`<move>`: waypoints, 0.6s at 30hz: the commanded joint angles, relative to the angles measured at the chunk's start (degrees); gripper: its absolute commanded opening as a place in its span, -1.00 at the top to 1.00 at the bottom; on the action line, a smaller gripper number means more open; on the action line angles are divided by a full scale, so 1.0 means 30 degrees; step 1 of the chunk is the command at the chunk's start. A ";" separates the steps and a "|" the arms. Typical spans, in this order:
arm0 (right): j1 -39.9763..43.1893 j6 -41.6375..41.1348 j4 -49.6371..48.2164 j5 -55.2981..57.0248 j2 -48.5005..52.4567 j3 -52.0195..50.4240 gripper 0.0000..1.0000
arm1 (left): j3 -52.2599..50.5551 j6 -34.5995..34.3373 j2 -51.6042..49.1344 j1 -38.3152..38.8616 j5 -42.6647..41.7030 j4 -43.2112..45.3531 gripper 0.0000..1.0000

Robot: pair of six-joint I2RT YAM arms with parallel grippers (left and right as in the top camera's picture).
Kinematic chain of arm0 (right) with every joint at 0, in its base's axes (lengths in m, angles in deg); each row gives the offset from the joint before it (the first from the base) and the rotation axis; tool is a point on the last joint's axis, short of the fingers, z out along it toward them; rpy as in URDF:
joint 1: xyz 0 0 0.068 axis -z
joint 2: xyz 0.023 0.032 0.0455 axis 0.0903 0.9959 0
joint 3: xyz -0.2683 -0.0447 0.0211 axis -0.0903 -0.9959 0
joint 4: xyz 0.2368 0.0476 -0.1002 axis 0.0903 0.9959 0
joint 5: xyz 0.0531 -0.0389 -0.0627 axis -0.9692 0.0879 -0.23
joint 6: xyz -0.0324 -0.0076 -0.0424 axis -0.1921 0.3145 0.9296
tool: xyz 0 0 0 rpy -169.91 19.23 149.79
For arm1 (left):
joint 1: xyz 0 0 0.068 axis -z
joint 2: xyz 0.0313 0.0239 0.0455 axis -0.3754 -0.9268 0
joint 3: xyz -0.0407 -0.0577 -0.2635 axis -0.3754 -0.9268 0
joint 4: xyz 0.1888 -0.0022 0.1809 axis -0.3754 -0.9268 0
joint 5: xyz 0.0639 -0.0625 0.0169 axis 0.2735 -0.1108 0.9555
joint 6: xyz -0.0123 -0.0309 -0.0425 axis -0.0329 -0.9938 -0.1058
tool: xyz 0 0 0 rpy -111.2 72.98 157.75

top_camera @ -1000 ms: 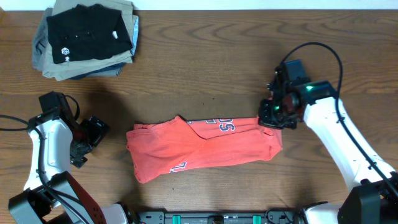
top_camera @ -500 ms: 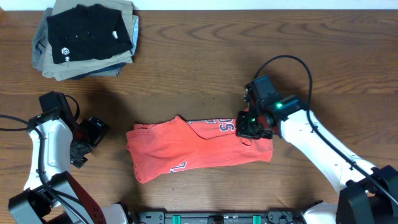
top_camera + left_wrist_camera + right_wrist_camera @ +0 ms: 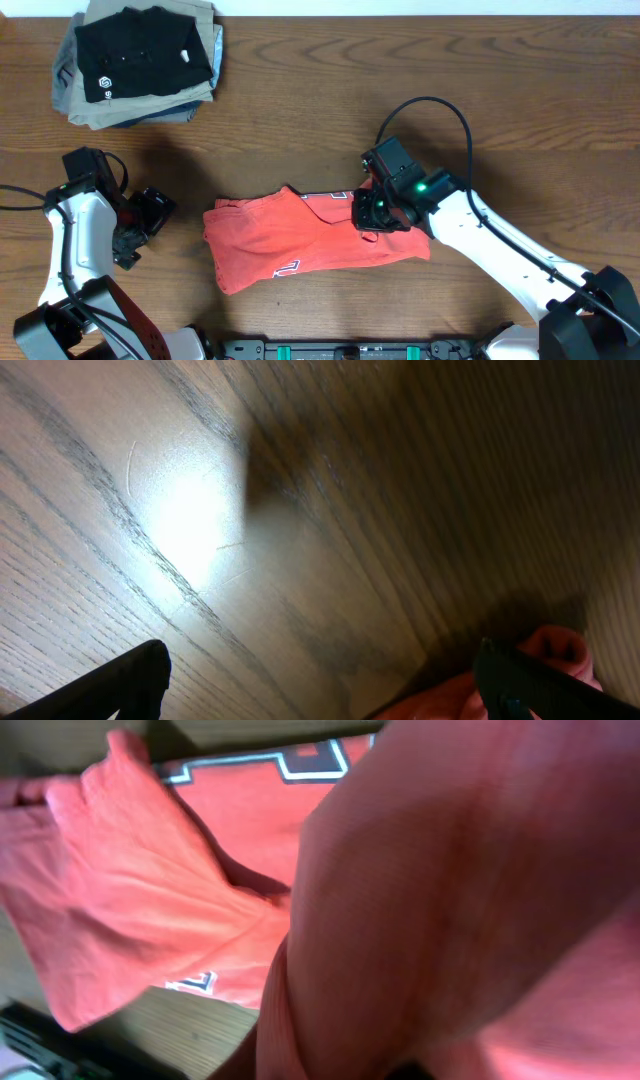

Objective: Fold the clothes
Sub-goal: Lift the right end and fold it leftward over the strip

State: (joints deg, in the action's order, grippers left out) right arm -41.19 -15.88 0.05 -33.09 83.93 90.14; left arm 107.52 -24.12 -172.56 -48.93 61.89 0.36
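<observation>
My right gripper is holding the T-shirt's held end (image 3: 425, 885), which bulges over the T-shirt's middle. It should put that end down, close and smooth the fold flat toward the T-shirt's folded edge (image 3: 426, 243).
The coral-red T-shirt (image 3: 290, 245) lies folded into a long strip across the middle of the table, with white lettering showing. My right gripper (image 3: 372, 213) is shut on the shirt's right end and holds it lifted over the strip's middle. The held cloth covers the right half of the right wrist view (image 3: 450, 900) and hides the fingers. My left gripper (image 3: 150, 212) is open and empty, just left of the shirt's left end. The left wrist view shows its two dark fingers (image 3: 320, 680) over bare wood, with a bit of red cloth (image 3: 555, 650) at the lower right.
A stack of folded garments with a black shirt (image 3: 140, 55) on top sits at the far left corner. The wooden table (image 3: 330, 110) surrounds the shirt. A dark rail with green parts runs along the lower edge of the overhead view, in front of the shirt.
My right gripper has carried the shirt's right end leftward over the strip, making the shirt shorter. The left arm has not moved.
</observation>
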 commanded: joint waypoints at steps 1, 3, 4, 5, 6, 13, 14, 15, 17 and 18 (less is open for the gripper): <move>-0.0503 -0.0335 -0.0226 -0.0197 0.0146 -0.0073 0.25 | -0.0109 0.0102 0.0029 0.0073 0.0066 -0.0044 -0.96; -0.0561 -0.0335 -0.0291 -0.0211 0.0146 -0.0066 -0.17 | -0.0109 0.0102 0.0029 0.0073 0.0066 -0.0051 -0.96; -0.0561 -0.0335 -0.0291 -0.0211 0.0146 -0.0073 -0.30 | -0.0109 0.0109 0.0029 0.0073 0.0066 -0.0044 -0.96; -0.0561 -0.0335 -0.0291 -0.0226 0.0146 -0.0073 -0.37 | -0.0109 0.0102 0.0029 0.0073 0.0066 -0.0044 -0.96; -0.0561 -0.0335 -0.0291 -0.0226 0.0146 -0.0066 -0.40 | -0.0109 0.0109 0.0029 0.0073 0.0066 -0.0044 -0.96; 0.0029 -0.0153 -0.0109 -0.0226 0.0138 -0.0029 -0.36 | -0.0109 0.0102 0.0029 0.0073 0.0058 -0.0058 -0.96; 0.0233 -0.0146 0.0007 -0.0233 0.0138 -0.0007 -0.33 | -0.0109 0.0102 0.0029 0.0073 0.0051 -0.0058 -0.96; 0.0444 0.0029 0.0095 -0.0284 0.0138 0.0000 -0.30 | -0.0109 0.0102 0.0029 0.0073 0.0022 -0.0058 -0.96; 0.0831 0.0576 0.0270 -0.0372 0.0138 0.0000 -0.25 | -0.0109 0.0109 0.0029 0.0073 0.0029 -0.0051 -0.96; 0.0984 0.0736 0.0423 -0.0357 0.0138 0.0000 -0.23 | -0.0109 0.0109 0.0029 0.0073 0.0022 -0.0051 -0.95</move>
State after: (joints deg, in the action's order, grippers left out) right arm -39.71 -15.73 0.66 -33.92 83.93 90.14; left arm 107.52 -24.12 -172.56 -48.93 61.87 0.36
